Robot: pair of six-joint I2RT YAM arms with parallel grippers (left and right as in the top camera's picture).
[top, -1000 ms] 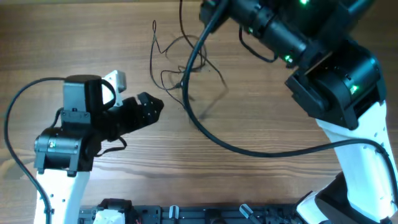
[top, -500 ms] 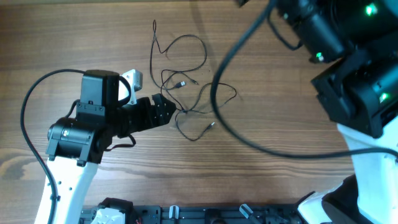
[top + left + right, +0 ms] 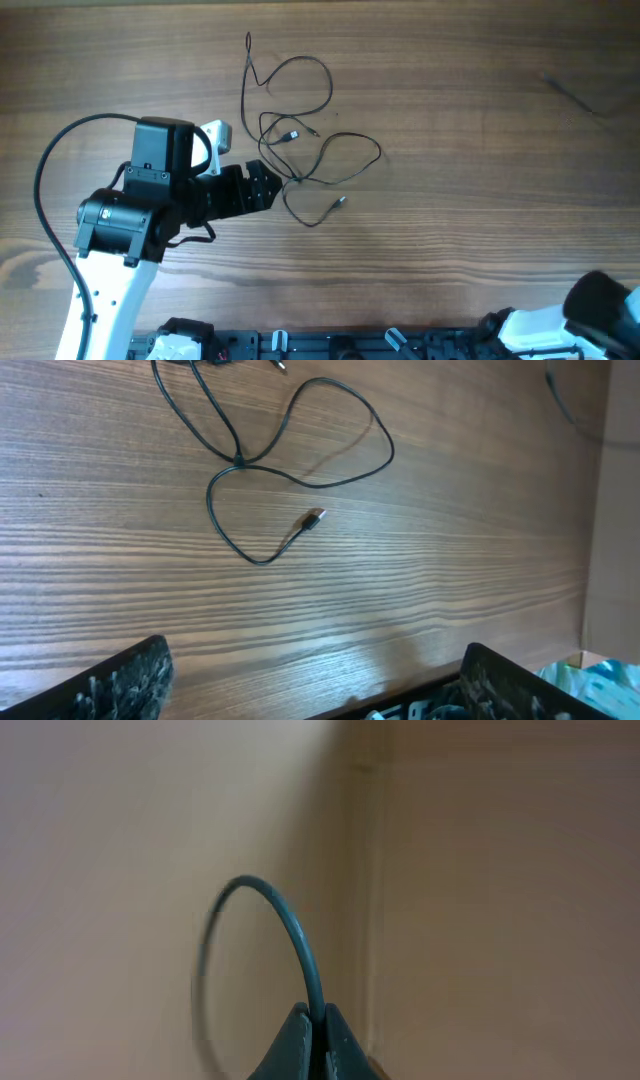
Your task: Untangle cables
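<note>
The thick dark cable (image 3: 568, 92) is trailing well away from the black tangle, so my right gripper should go on bringing it down toward the open wood (image 3: 592, 192) before it lets go of it there.
A tangle of thin black cable (image 3: 300, 140) lies on the wooden table (image 3: 450, 200), with a loose plug end (image 3: 341, 201). My left gripper (image 3: 262, 186) is open and empty just left of the tangle's lower loop. In the left wrist view the loop (image 3: 300, 475) and plug (image 3: 315, 517) lie ahead of the wide-open fingers (image 3: 315, 690). My right gripper (image 3: 315, 1040) is shut on a thick dark cable (image 3: 290, 930), held up against a beige wall. The gripper itself is out of the overhead view.
Only the right arm's base (image 3: 590, 320) shows at the bottom right of the overhead view. A black rail (image 3: 330, 345) runs along the table's front edge. A faint blurred streak (image 3: 570, 90) shows at the far right.
The right arm has swung out of the overhead view, taking the thick cable with it. The left gripper moved right, up to the thin tangle.
</note>
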